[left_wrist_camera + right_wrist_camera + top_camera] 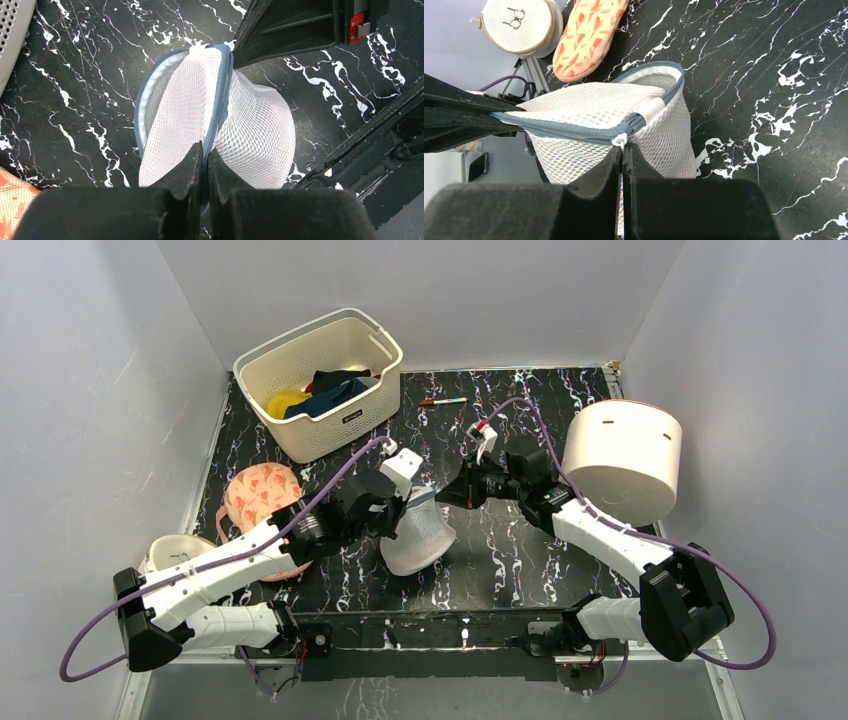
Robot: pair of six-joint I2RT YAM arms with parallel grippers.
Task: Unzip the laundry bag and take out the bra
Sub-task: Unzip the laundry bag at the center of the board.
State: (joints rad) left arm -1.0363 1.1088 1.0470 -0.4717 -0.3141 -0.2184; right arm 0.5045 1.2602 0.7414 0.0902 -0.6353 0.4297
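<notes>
The zipper pull is at the white tab (pixel 622 139) and the bag is tilted, so the robot should set the bag upright, then raise its lid (pixel 594 101) with the right gripper.
The laundry bag (pixel 418 538), a white mesh pouch with a grey-blue zipper rim, is held up off the black marbled table between both grippers. My left gripper (pixel 410 506) is shut on the zipper rim (pixel 218 107), with its tips (pixel 205 150) pinching the grey-blue tape. My right gripper (pixel 444 496) is shut on the small white zipper pull (pixel 620 140), with its tips (pixel 622 148) just below the rim. In the right wrist view the zipper on the bag (pixel 589 107) looks closed from the pull leftward. The bra is hidden; no pink fabric shows through the mesh.
A cream slotted basket (pixel 300 425) with clothes stands at the back left. A large white cylinder (pixel 620 455) lies at the right. An orange-pink leaf-print pad (pixel 262 495) and a round cream pouch (pixel 175 550) lie at the left. A pen (pixel 443 401) lies at the back.
</notes>
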